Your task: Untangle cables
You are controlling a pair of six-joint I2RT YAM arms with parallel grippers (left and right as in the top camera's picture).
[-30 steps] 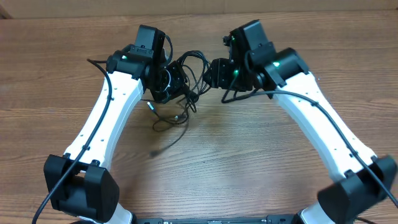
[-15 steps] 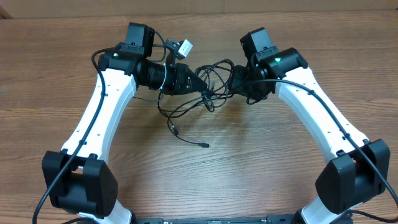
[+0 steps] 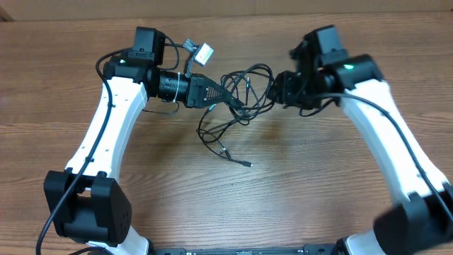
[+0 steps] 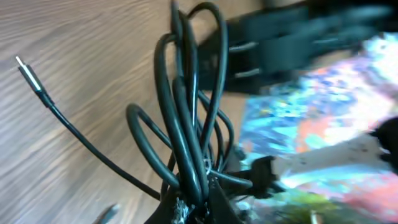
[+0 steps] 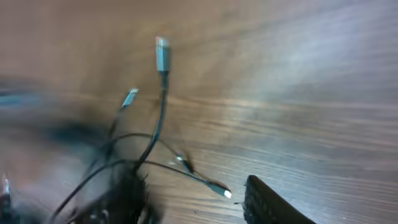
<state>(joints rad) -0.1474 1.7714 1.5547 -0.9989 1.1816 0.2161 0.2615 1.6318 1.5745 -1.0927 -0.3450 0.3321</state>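
Next, my right gripper takes the loops' free side point(image 3: 268, 79) before my left gripper opens and moves away, because my left gripper is pinching many loops in one bundle point(image 4: 186, 134).
The cables point(image 3: 244, 83) are a tangle of thin black cords between my two grippers, above the wooden table point(image 3: 311, 184). Loose ends trail toward the front, ending in a small plug point(image 3: 247, 164). My left gripper point(image 3: 230, 99) is shut on the bundle; in the left wrist view the loops point(image 4: 186, 124) rise from between the fingers point(image 4: 196, 208), and one plug end point(image 4: 28, 71) sticks out to the left. My right gripper point(image 3: 282, 88) sits at the right edge of the tangle. In the right wrist view its fingers point(image 5: 196, 202) stand apart, with thin cords and silver plugs point(image 5: 160, 53) in front.
A white connector on grey wiring point(image 3: 204, 52) sticks up from the left arm's wrist. The table's far edge meets a tan wall point(image 3: 226, 7) at the top. Both white arms reach in from the front corners.
The right arm has swung to the right. The left gripper has moved slightly right with the bundle, and the loose ends have shifted right.
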